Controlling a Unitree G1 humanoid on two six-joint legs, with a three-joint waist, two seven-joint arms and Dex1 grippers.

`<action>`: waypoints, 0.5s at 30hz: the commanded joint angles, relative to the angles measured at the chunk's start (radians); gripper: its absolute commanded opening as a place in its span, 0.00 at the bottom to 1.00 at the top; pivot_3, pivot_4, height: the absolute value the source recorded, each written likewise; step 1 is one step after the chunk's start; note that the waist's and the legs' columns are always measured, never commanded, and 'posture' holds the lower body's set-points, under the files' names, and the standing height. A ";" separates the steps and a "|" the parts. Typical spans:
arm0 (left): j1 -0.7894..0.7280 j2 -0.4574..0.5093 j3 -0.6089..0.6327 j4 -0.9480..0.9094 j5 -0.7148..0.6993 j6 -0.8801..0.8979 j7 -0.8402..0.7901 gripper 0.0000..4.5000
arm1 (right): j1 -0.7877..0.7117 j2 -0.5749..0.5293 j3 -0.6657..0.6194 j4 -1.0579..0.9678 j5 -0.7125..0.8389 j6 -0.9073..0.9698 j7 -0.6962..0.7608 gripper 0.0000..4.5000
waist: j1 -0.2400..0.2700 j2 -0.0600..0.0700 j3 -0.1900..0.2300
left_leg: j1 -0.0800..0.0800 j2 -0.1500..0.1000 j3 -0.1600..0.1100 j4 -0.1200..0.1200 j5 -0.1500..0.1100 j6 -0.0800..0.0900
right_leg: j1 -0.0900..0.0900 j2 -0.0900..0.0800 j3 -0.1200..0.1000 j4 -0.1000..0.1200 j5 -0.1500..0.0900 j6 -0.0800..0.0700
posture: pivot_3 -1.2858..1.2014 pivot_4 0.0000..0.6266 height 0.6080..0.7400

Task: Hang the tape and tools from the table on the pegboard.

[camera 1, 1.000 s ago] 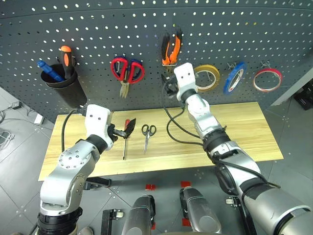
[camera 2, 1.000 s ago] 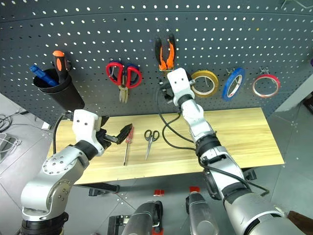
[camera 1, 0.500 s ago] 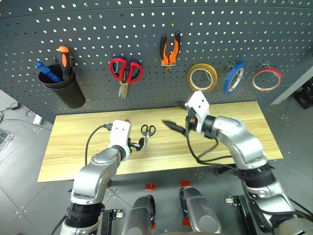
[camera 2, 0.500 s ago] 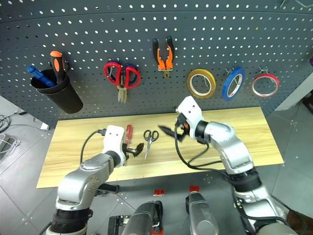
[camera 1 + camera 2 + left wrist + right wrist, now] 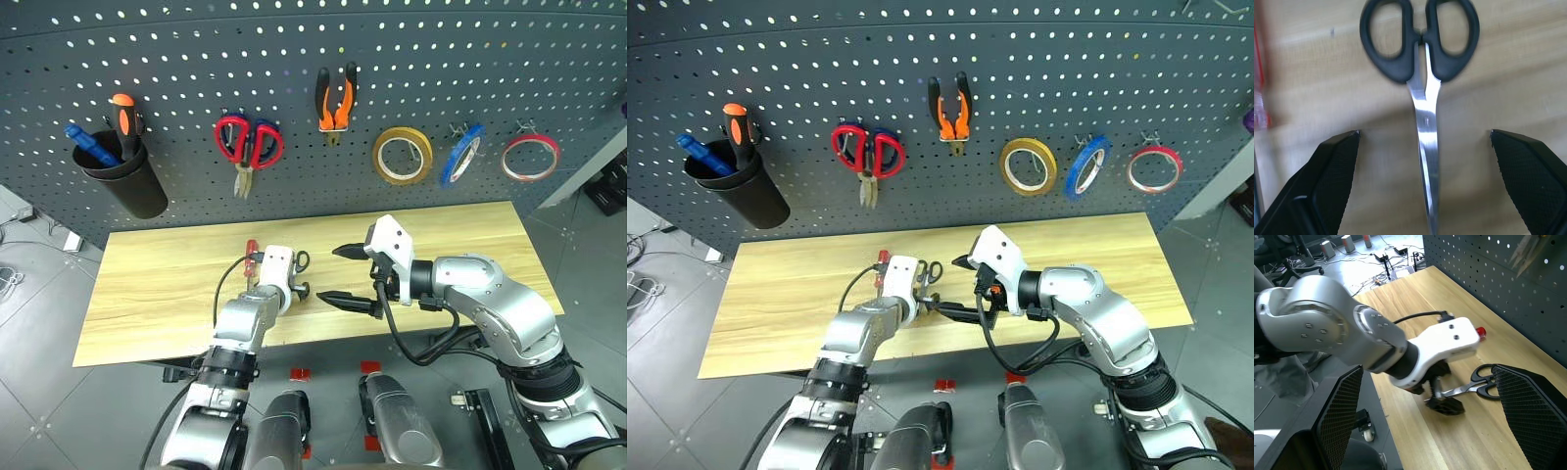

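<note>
I expect the black-handled scissors (image 5: 302, 261) to stay shut with both loops sticking out clear when I lift them, because the blades (image 5: 1427, 132) lie closed over each other.
Small black-handled scissors (image 5: 1420, 44) lie flat on the table (image 5: 147, 294). My left gripper (image 5: 1424, 134) is open low over them, one finger on each side of the blades. The red-handled screwdriver (image 5: 251, 253) lies just left of that hand. My right gripper (image 5: 329, 274) is open and empty. It hangs above the table to the right of the scissors and points left at my left hand. The orange-and-black pliers (image 5: 336, 98) and the blue tape (image 5: 460, 155) hang on the pegboard (image 5: 490, 59).
Also on the pegboard are red-handled scissors (image 5: 250, 142), a yellow tape roll (image 5: 402, 155), a thin red roll (image 5: 530, 157) and a black cup (image 5: 122, 181) holding an orange-handled screwdriver (image 5: 125, 113).
My left gripper came down and right from above the screwdriver onto the scissors. My right gripper pulled back from the pliers on the pegboard and turned to point left.
</note>
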 commanded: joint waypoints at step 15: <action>0.010 0.005 -0.001 0.143 0.048 -0.113 -0.100 0.06 | -0.031 -0.078 0.001 -0.013 0.004 -0.002 0.025 1.00 | -0.003 0.002 -0.002 | 0.002 0.000 0.000 0.000 0.000 -0.001 | 0.003 -0.001 0.000 -0.001 0.000 0.000 | 0.39 0.43 1.00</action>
